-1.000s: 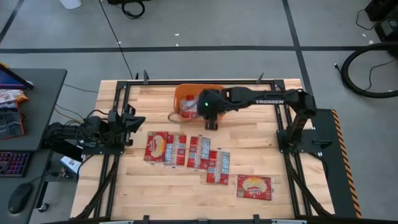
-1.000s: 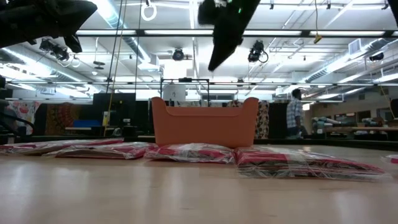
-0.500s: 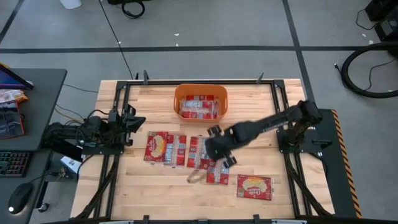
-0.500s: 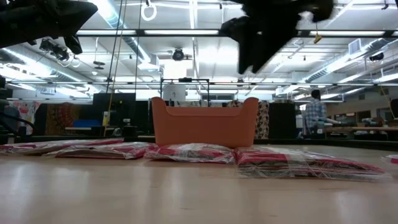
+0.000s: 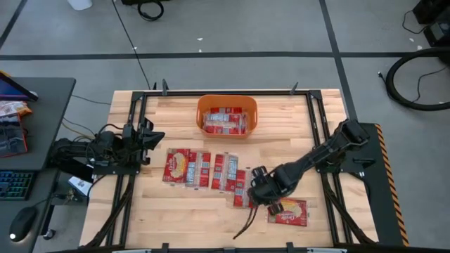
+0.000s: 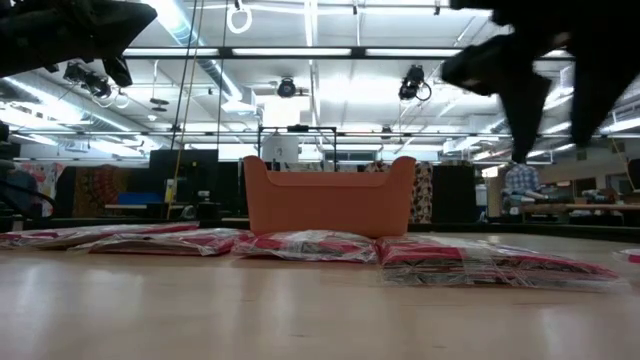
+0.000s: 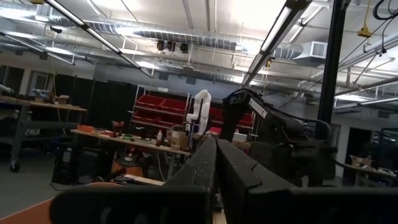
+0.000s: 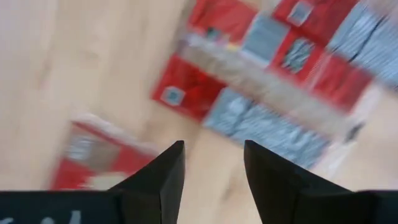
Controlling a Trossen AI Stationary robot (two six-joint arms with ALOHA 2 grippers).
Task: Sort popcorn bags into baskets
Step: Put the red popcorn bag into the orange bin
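Note:
My right gripper should stay open and keep going toward the lone popcorn bag (image 5: 290,213) until the fingers are on both sides of its long edge (image 5: 287,223), because that bag lies clear of the middle bags.
The orange basket (image 5: 227,116) stands near the table's far edge with red packets inside; in the low view the basket (image 6: 328,196) hides them. Several red-and-grey popcorn bags lie flat on the table: two at the left (image 5: 186,167), two overlapping in the middle (image 5: 225,172) (image 5: 245,190), and one alone near the near edge (image 5: 288,211). My right gripper (image 5: 259,190) hovers open over the middle bags and touches nothing. In its wrist view the right gripper (image 8: 214,168) looks down on red and grey bags (image 8: 261,118). My left gripper (image 7: 215,163) is shut and parked at the table's left edge (image 5: 137,137).
A black frame (image 5: 313,119) runs around the table. Bare wood lies between the basket and the bags (image 5: 281,144) and along the near-left part of the table (image 5: 176,218). A desk with a keyboard (image 5: 17,184) stands to the left of the table.
My right gripper has swung from above the orange basket toward the table's near edge and right, coming down over the row of bags lying on the table. The bags on the table have stayed where they were.

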